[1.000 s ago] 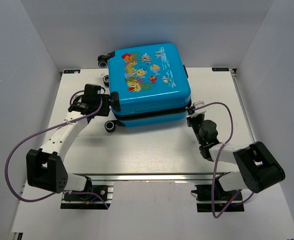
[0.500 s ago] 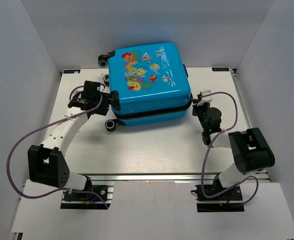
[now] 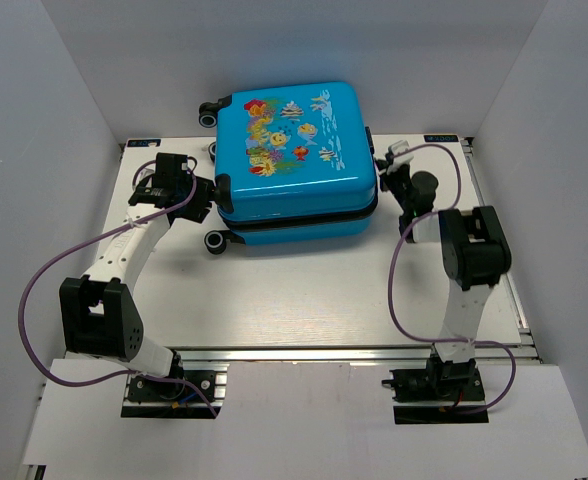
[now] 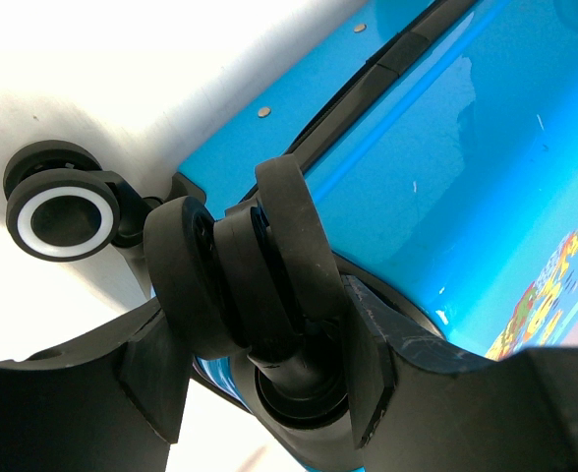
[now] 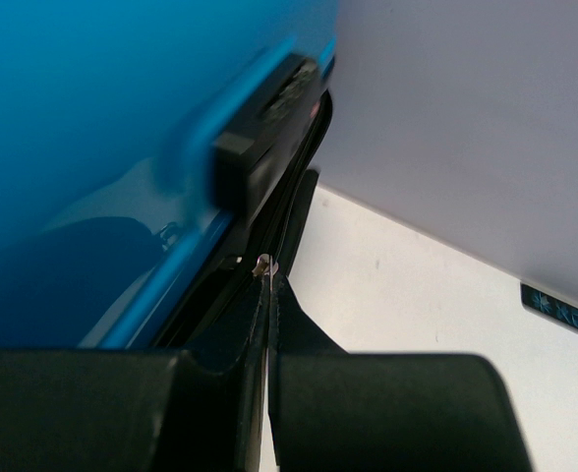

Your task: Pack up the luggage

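Note:
My right gripper has the suitcase's black zipper trim [image 5: 296, 177] running from it toward the back wall, so next my left gripper turns the suitcase around by its caster wheel [image 3: 223, 192].
The luggage [image 3: 294, 165] is a bright-blue suitcase with a fish print, lying shut at the back middle of the table. My left gripper [image 3: 208, 195] is at its left side, shut on a black caster wheel [image 4: 240, 265], with one finger on each side of it. My right gripper [image 3: 385, 168] is at the suitcase's right side, with its fingers pressed together on a small metal zipper pull [image 5: 262, 264] on the black zipper trim. The blue shell fills the left of the right wrist view [image 5: 92, 118].
Another caster wheel [image 4: 61, 214] with a white ring stands on the table by the front left corner [image 3: 214, 241]. A third wheel [image 3: 210, 115] sticks out at the back left. White walls close in the table on three sides. A black side handle [image 5: 269, 118] sits above the zipper.
My right gripper has moved along the suitcase's right side from the front corner toward the back. The suitcase and my left gripper have shifted slightly back and left.

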`<action>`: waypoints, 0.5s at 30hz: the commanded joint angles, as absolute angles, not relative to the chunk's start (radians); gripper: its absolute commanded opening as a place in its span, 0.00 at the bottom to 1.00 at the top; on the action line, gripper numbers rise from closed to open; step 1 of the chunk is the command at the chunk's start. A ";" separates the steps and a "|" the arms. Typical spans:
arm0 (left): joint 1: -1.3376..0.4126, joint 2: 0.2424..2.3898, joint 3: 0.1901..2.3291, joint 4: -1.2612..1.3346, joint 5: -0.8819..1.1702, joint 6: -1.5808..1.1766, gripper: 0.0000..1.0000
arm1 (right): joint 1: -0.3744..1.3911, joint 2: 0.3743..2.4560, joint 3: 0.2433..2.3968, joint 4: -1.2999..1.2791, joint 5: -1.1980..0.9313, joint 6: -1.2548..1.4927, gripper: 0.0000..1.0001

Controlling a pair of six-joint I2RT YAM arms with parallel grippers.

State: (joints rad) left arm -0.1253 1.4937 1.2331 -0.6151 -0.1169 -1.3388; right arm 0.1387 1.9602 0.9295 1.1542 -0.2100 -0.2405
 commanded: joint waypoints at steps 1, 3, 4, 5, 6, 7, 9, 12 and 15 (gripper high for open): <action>-0.015 1.526 1.157 -0.893 -0.417 -1.193 0.00 | 0.072 2.118 1.171 1.272 -0.120 -0.215 0.00; -0.005 1.511 1.146 -0.888 -0.431 -1.206 0.00 | 0.066 2.201 1.349 1.252 -0.127 -0.175 0.00; -0.005 1.511 1.149 -0.905 -0.439 -1.213 0.00 | 0.066 2.286 1.409 1.244 -0.114 -0.160 0.00; 0.006 1.517 1.157 -0.920 -0.461 -1.219 0.00 | 0.066 2.330 1.474 1.238 -0.107 -0.132 0.00; 0.015 1.534 1.170 -0.943 -0.478 -1.238 0.00 | 0.069 2.376 1.620 1.218 -0.100 -0.117 0.00; 0.015 1.546 1.201 -0.984 -0.492 -1.244 0.00 | 0.072 2.473 1.700 1.197 -0.086 -0.089 0.00; 0.027 1.581 1.230 -1.021 -0.566 -1.252 0.00 | 0.077 2.569 1.940 1.122 -0.094 -0.009 0.00; 0.054 1.630 1.291 -1.043 -0.618 -1.241 0.00 | 0.086 2.703 2.092 1.077 -0.127 0.104 0.00; 0.097 1.725 1.376 -1.031 -0.595 -1.218 0.00 | 0.094 2.610 1.944 1.187 -0.181 0.147 0.00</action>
